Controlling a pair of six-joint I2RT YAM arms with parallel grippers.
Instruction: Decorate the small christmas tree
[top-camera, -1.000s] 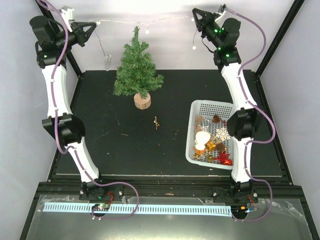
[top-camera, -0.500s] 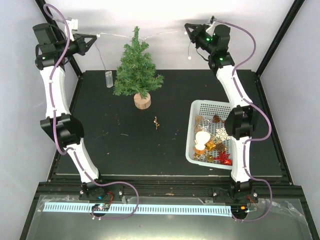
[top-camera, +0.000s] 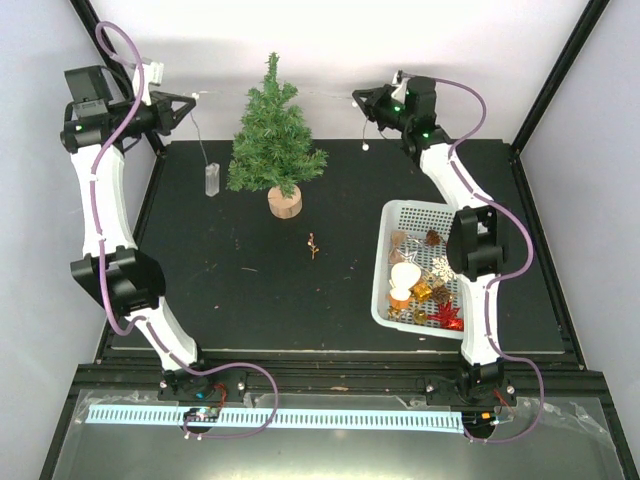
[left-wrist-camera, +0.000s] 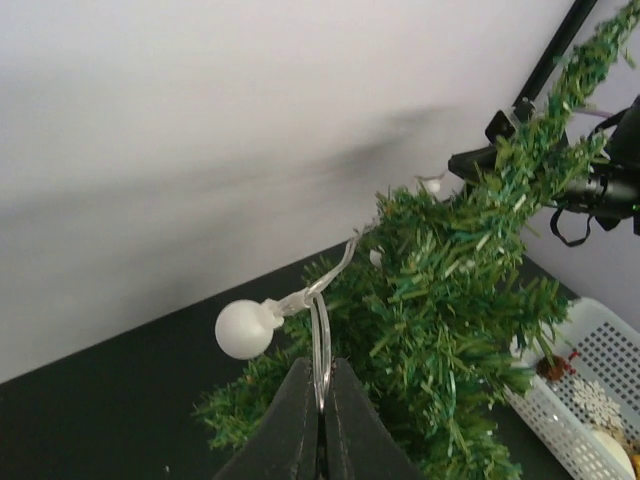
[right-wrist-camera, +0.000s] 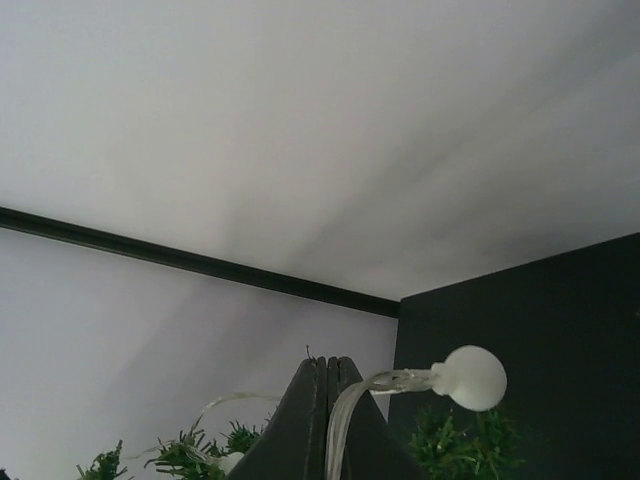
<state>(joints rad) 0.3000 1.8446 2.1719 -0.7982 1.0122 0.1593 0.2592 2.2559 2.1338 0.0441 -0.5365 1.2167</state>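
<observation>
My left gripper is holding the light string, which runs behind the small christmas tree. The gripper should keep going toward the tree's side branches (top-camera: 243, 146) and let go of the string there.
The small christmas tree (top-camera: 274, 135) stands on its wooden disc base (top-camera: 284, 203) at the back middle of the black table. A clear light string (top-camera: 325, 92) with white bulbs runs between both grippers, across the upper tree. My left gripper (top-camera: 190, 99) is left of the tree, shut on the string's wire (left-wrist-camera: 320, 350) beside a white bulb (left-wrist-camera: 243, 329). My right gripper (top-camera: 357, 98) is right of the tree, shut on the string (right-wrist-camera: 345, 420) beside another bulb (right-wrist-camera: 472, 378). A clear battery case (top-camera: 212, 178) hangs from the string on the left.
A white basket (top-camera: 428, 262) with several ornaments sits at the right. A small gold ornament (top-camera: 313, 244) lies on the table in front of the tree. Black frame posts (top-camera: 550, 75) stand at the back corners.
Both grippers have come down and inward toward the tree with the light string. The string now lies against the upper tree, and the battery case has sunk lower.
</observation>
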